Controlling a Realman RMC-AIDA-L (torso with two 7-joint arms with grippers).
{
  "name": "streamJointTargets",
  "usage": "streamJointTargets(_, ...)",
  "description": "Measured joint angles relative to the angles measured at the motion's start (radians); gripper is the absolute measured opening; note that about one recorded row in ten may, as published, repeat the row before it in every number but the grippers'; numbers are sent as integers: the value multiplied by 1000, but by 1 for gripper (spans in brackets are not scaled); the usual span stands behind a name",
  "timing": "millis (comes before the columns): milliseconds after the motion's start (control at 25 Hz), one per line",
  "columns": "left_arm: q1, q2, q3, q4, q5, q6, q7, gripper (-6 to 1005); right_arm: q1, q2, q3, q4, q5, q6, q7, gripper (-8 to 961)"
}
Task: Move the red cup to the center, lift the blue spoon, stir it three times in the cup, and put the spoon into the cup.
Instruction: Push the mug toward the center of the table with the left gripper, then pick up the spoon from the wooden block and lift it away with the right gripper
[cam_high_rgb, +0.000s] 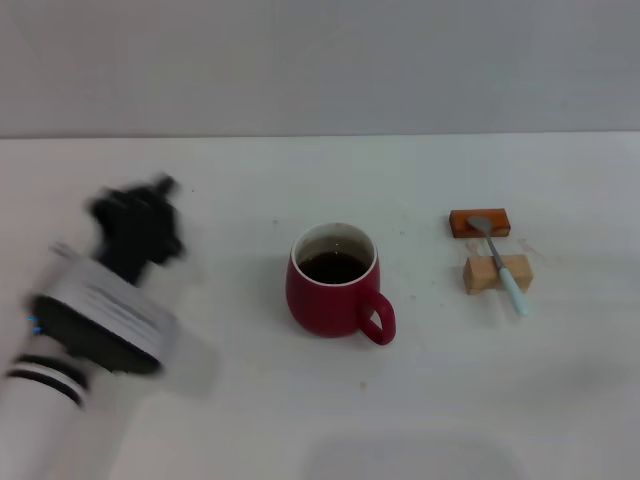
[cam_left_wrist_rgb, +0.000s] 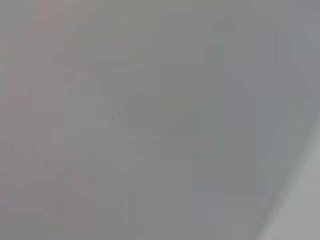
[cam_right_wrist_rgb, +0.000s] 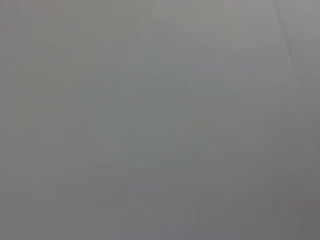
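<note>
My left gripper is clear of the red cup, which is standing upright at the center, so the gripper goes on pulling back until it leaves the tabletop.
The red cup stands upright near the middle of the white table, with dark liquid inside and its handle toward the front right. The blue spoon lies to its right, resting across an orange-brown block and a tan wooden block, bowl toward the back. My left gripper is blurred at the left, well apart from the cup and holding nothing I can make out. The right gripper is out of view. Both wrist views show only blank grey surface.
The table's far edge meets a grey wall. My left arm covers the front left of the table. Bare tabletop lies between the cup and the blocks and in front of the cup.
</note>
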Motion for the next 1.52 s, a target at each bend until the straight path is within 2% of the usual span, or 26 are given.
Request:
streamJointTargets(80, 12, 1, -82, 1, -10, 34, -75, 38, -4, 0, -7, 0, 2, 0, 0, 753)
streamJointTargets(120, 22, 1, -158, 1, -28, 68, -169, 38, -9, 0, -10, 2, 3, 0, 0, 753)
streamJointTargets(160, 22, 1, -158, 1, -28, 68, -169, 39, -9, 0, -10, 2, 3, 0, 0, 753)
streamJointTargets(240, 30, 3, -210, 0, -40, 101, -285, 40, -17, 0, -12, 6, 3, 0, -1, 753)
streamJointTargets(320, 45, 6, -289, 1, -47, 134, -468, 41, -29, 0, -17, 14, 3, 0, -5, 753)
streamJointTargets(360, 45, 6, -289, 1, -47, 134, -468, 43, -29, 0, -17, 14, 3, 0, -5, 753)
streamJointTargets(400, 51, 7, -325, 2, -47, 139, -538, 46, -33, 0, -18, 17, 3, 0, -6, 753)
streamJointTargets(480, 51, 7, -325, 2, -47, 139, -538, 50, -41, 0, -18, 21, 4, 0, -6, 753)
streamJointTargets(520, 57, 9, -386, 20, -47, 148, -695, 53, -48, 0, -19, 23, 5, 0, -6, 752)
streamJointTargets(680, 56, 10, -392, 50, -45, 173, -771, 62, -55, 0, -20, 24, 5, 0, -6, 752)
streamJointTargets(1080, 55, 11, -395, 87, -43, 189, -831, 86, -67, 2, -25, 24, 6, 0, -1, 753)
streamJointTargets(1200, 51, 13, -400, 111, -43, 191, -892, 93, -68, 2, -33, 21, 6, 0, -1, 753)
streamJointTargets(1280, 47, 15, -426, 144, -41, 183, -997, 98, -68, 2, -35, 19, 6, 0, -1, 753)
streamJointTargets(1400, 47, 15, -426, 144, -41, 183, -997, 105, -68, 2, -35, 19, 6, 0, -1, 753)
streamJointTargets(1440, 45, 18, -442, 164, -40, 172, -1058, 107, -68, 2, -35, 19, 6, 0, -1, 752)
streamJointTargets(1520, 44, 20, -447, 180, -38, 169, -1085, 277, -70, 2, -35, 18, 6, 0, -3, 752)
